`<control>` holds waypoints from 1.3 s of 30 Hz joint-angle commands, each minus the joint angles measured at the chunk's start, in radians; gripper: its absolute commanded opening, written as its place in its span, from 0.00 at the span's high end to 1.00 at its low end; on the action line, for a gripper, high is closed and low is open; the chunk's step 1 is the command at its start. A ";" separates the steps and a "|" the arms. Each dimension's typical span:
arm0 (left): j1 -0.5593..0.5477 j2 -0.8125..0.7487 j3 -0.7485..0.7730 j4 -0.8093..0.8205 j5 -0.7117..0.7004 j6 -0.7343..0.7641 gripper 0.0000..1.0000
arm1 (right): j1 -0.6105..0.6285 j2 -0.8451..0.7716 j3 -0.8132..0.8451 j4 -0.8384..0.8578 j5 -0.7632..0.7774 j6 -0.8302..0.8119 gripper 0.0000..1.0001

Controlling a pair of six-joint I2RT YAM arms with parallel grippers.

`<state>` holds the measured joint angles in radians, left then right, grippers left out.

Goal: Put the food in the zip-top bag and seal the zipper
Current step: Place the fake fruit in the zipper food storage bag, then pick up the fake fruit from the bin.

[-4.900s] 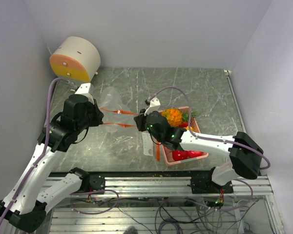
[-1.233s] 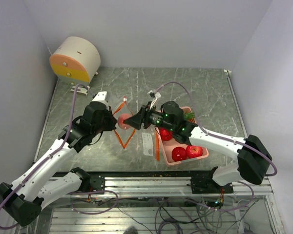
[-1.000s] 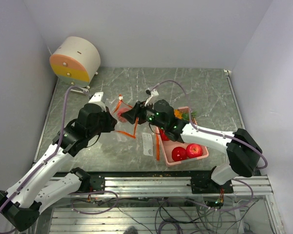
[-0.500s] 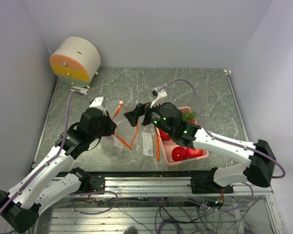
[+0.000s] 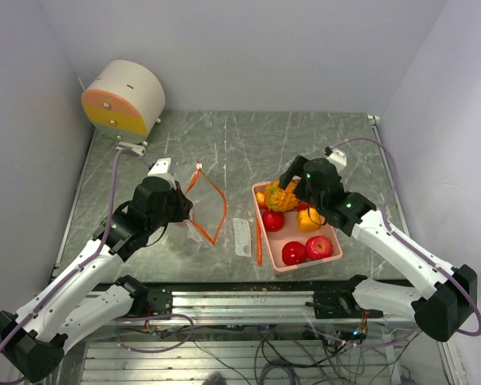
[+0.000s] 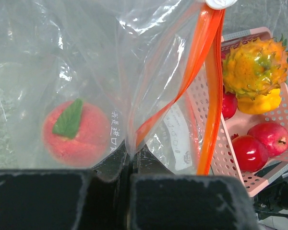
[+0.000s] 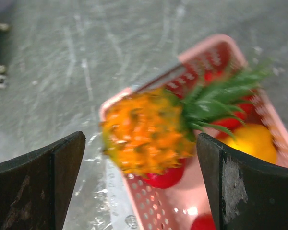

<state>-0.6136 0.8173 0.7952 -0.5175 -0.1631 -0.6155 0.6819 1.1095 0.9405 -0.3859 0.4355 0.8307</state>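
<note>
My gripper will uncover a longer fruit hidden underneath when it lifts the bumpy orange fruit (image 5: 281, 196), because a smooth orange tip (image 5: 260, 199) peeks out beside it.
My left gripper (image 5: 183, 215) (image 6: 129, 158) is shut on the lower edge of the clear zip-top bag (image 5: 205, 210) (image 6: 86, 57), holding its orange-zippered mouth (image 6: 210, 86) open toward the basket. A pink peach (image 6: 76, 132) lies inside the bag. The rest of the food sits in the pink basket (image 5: 330, 255): a bumpy orange fruit (image 5: 279, 195) (image 7: 141, 134) with green leaves, a yellow pepper (image 5: 309, 218) (image 7: 252, 141) and red apples (image 5: 321, 246). My right gripper (image 5: 291, 183) (image 7: 140, 158) hangs open just above the orange fruit, which shows between its fingers, untouched.
A round cream and orange box (image 5: 122, 96) stands at the back left corner. White walls close in on both sides. A paper label (image 5: 241, 237) lies on the marble table between bag and basket.
My right gripper has opened, pulled back from the bag's mouth and swung right over the basket. The peach now lies in the bag. The left arm has moved lower and a little sideways.
</note>
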 commanded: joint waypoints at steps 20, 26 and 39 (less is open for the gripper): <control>-0.008 -0.037 0.065 0.001 0.031 0.078 0.93 | -0.368 0.094 -0.099 -0.041 -0.305 0.376 0.00; -0.007 -0.045 0.065 -0.005 0.025 0.079 0.93 | -0.383 0.152 -0.123 0.035 -0.285 0.370 0.00; -0.008 -0.046 0.086 -0.036 0.018 0.074 0.93 | -0.391 0.198 -0.224 0.181 -0.247 0.363 0.19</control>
<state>-0.6136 0.7815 0.8368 -0.5430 -0.1520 -0.5529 0.3000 1.3079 0.7410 -0.2611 0.1696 1.1938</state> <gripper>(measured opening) 0.072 0.880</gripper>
